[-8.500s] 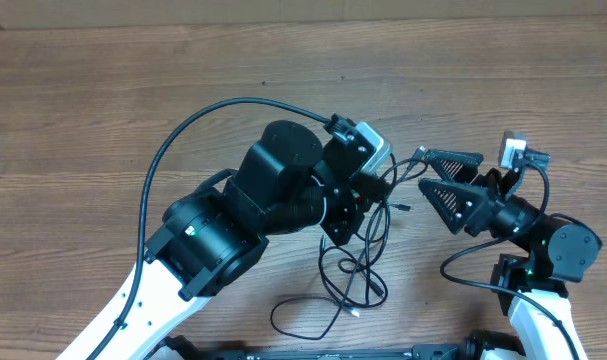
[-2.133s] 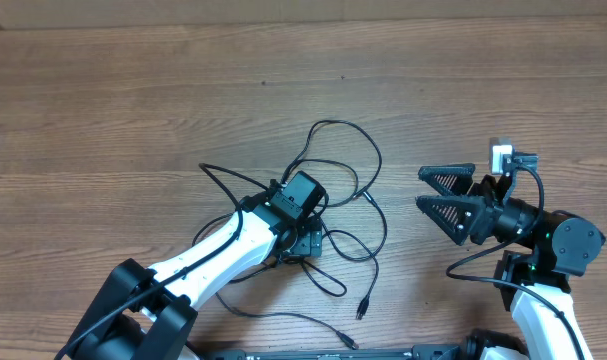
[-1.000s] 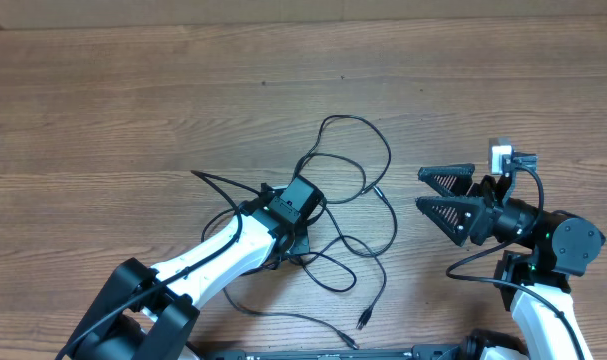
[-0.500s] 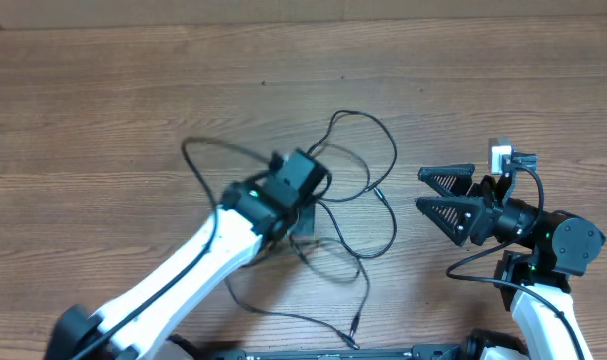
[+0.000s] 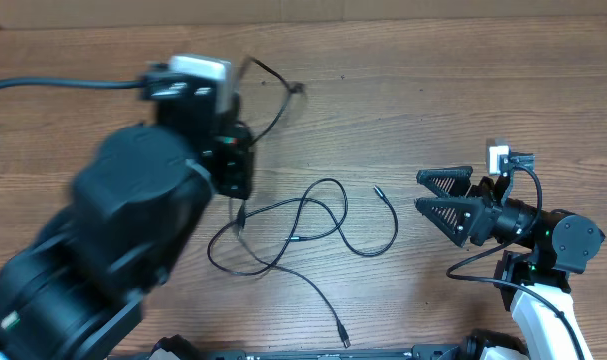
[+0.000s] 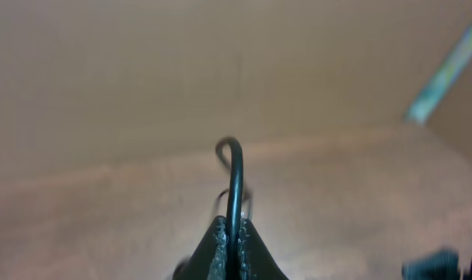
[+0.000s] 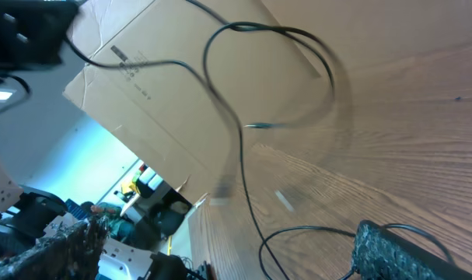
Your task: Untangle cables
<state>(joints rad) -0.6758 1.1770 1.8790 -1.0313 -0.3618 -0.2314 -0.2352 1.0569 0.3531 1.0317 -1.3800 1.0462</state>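
Observation:
My left gripper is holding a cable that still hangs into the loops [image 5: 242,240], out of my right gripper's reach. I should carry the cable over to my right gripper's open fingers [image 5: 429,193].
Thin black cables [image 5: 313,215] lie in loose loops at the middle of the wooden table [image 5: 463,90]. One plug end [image 5: 341,338] points at the front edge and another [image 5: 376,190] lies toward the right. My left gripper [image 5: 235,168] is raised high at the left and is blurred. It is shut on one cable [image 6: 234,187], which curls over above the fingertips [image 6: 220,237]; the strand's free end [image 5: 283,95] arcs up behind the gripper. At the right, my right gripper [image 5: 431,196] stands open with nothing between its fingers [image 7: 407,253], facing the cable loops [image 7: 243,148].
A cardboard wall [image 5: 303,10] runs along the table's far edge and shows as a box [image 7: 181,93] in the right wrist view. The left arm's thick black cable [image 5: 53,85] trails off at the upper left.
My left arm has risen sharply, up and to the left, with the cable in its grip. The knotted bundle has drawn out into longer, flatter loops. The right arm has not moved.

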